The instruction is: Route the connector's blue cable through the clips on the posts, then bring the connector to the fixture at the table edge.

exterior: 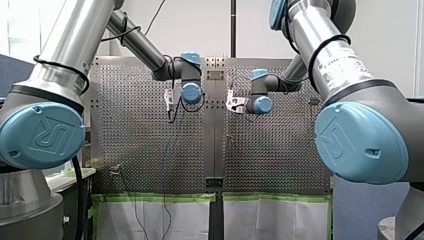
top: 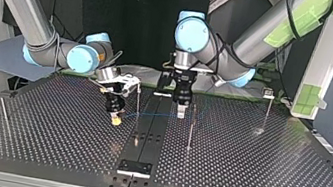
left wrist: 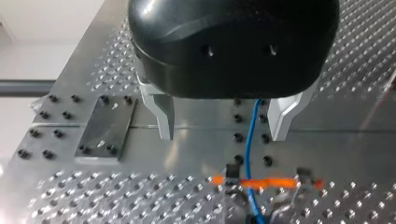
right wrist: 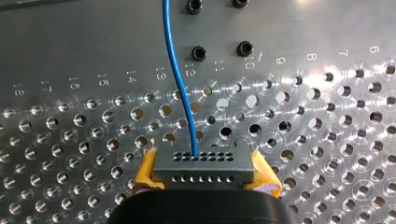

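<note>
The blue cable (right wrist: 175, 70) comes out of the connector's side (right wrist: 195, 154) in one smooth curve. It will stay plugged in and gently curved when I carry it.
A small grey connector (right wrist: 203, 166) sits clamped between the yellow pads (right wrist: 146, 170) of my right gripper (right wrist: 204, 173), just above the perforated plate. Its blue cable (right wrist: 179, 79) leaves the connector's face and runs ahead across the table. In the top view my right gripper (top: 115, 117) hangs at the left of the centre strip, and the cable (top: 151, 115) stretches towards my left gripper (top: 180, 112). My left gripper (left wrist: 222, 138) is open, its metal fingers (left wrist: 163, 116) straddling the cable (left wrist: 249, 140), which runs on under an orange clip (left wrist: 261, 183).
Thin posts stand on the plate: one (top: 138, 100) beside my right gripper, one (top: 192, 128) in front of my left gripper, one (top: 267, 112) at the top view's right and a leaning one (top: 4, 114) at its left. A dark fixture (top: 134, 167) sits at the near table edge.
</note>
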Available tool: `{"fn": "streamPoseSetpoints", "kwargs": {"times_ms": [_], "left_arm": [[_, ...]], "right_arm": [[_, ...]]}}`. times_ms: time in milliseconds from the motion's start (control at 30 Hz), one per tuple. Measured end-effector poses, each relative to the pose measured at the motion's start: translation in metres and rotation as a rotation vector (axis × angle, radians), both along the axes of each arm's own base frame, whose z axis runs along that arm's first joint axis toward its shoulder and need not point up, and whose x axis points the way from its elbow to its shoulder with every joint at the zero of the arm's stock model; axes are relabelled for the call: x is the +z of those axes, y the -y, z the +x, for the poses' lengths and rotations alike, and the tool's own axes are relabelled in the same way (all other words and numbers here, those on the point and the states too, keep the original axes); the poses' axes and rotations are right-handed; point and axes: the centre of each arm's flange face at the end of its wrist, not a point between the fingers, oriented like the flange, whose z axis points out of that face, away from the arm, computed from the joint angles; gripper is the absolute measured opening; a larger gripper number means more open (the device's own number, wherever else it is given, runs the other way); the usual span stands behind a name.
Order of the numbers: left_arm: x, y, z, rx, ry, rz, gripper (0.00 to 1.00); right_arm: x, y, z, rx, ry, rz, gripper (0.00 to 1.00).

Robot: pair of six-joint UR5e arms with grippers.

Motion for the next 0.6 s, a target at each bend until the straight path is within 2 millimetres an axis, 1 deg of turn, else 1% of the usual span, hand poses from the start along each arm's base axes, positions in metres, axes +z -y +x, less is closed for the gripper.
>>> {"fn": "streamPoseSetpoints", "kwargs": {"times_ms": [200,467,600], "left_arm": [[0.001,0.001,0.0,0.006,0.003,-0.033,1.0],[-0.001,0.016,-0.01,-0.064,-0.004,-0.064,1.0],[-0.009,0.022,-0.009,-0.071,-0.015,-0.057,1.0]], "right_arm": [[0.0,0.0,0.0,0.001,0.0,0.001,0.0],[0.0,0.0,0.0,-0.001,-0.001,0.003,0.0],[0.0,0.0,0.0,-0.001,-0.001,0.003,0.0]]}}
